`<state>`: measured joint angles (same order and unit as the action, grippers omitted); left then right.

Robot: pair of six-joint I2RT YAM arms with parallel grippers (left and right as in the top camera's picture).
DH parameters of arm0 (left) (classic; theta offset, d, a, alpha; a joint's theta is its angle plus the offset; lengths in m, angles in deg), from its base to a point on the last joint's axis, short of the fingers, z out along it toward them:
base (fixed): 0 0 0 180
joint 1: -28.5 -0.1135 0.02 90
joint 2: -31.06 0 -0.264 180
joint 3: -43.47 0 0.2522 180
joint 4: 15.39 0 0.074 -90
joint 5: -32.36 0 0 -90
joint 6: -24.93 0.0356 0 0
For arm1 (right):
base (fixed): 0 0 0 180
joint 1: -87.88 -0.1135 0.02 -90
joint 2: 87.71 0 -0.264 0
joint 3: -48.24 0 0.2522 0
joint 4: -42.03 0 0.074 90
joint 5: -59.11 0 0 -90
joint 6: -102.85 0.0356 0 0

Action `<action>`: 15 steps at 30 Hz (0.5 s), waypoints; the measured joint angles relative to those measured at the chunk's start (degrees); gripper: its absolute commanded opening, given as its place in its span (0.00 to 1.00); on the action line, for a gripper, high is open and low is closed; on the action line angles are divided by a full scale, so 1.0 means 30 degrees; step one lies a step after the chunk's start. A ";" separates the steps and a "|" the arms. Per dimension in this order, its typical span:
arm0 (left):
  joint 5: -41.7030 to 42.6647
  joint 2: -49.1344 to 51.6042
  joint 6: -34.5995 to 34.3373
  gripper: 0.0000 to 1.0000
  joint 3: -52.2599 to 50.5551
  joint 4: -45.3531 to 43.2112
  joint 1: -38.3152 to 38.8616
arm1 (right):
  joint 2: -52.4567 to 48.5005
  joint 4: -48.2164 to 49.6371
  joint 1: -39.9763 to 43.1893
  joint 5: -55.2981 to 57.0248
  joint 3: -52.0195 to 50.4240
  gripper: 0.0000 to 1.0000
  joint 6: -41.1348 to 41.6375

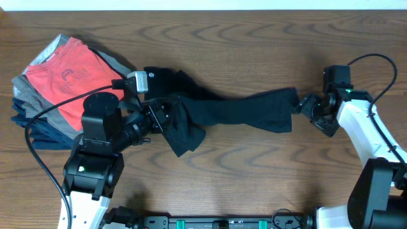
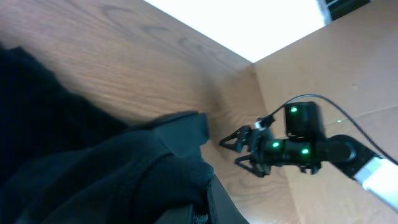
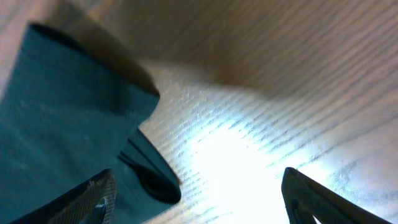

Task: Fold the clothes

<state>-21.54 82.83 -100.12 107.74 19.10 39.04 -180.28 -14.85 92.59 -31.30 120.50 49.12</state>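
Observation:
I should keep moving my right gripper toward the sleeve's edge [image 1: 292, 98], as the sleeve end [image 1: 282, 114] lies free before its open fingers, until the fingers straddle that edge, and then close it there.
The clothes [image 1: 235, 111], a black long-sleeved garment, lie stretched across the table from left to right, with a small white logo [image 1: 151, 74] near the left end. My left gripper [image 1: 162, 116] is shut on a bunched fold at that end. In the left wrist view the black fabric [image 2: 93, 168] fills the left part of the frame and is pinched between the jaws at the bottom [image 2: 208, 205]. My right gripper [image 1: 304, 105] stands open just right of the sleeve end. In the right wrist view its fingers [image 3: 93, 199] are spread wide, with the sleeve's edge [image 3: 62, 112] lying at the left one and bare wood between them.
A pile of folded garments sits at the far left, a red-orange shirt [image 1: 70, 70] on top of grey [image 1: 32, 89] and navy [image 1: 41, 127] ones, close to my left arm. The table's far edge [image 1: 203, 9] runs along the top.

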 measured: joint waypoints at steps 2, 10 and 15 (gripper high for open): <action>-0.0197 0.0000 0.0306 0.06 0.0000 0.0153 0.0000 | -0.0007 0.0423 0.0175 -0.0459 -0.0007 0.83 -0.0219; -0.1610 0.0000 0.1202 0.06 0.0000 0.0160 0.0000 | -0.1275 0.2186 0.0175 -0.2419 -0.0007 0.82 -0.1253; -0.2550 0.0000 0.1290 0.06 0.0000 0.0160 0.0000 | -0.3497 0.3461 0.0175 -0.2922 -0.0058 0.80 -0.1501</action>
<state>-29.19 82.83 -96.25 107.74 19.58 39.04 -190.77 -4.46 93.12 -40.06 120.33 44.62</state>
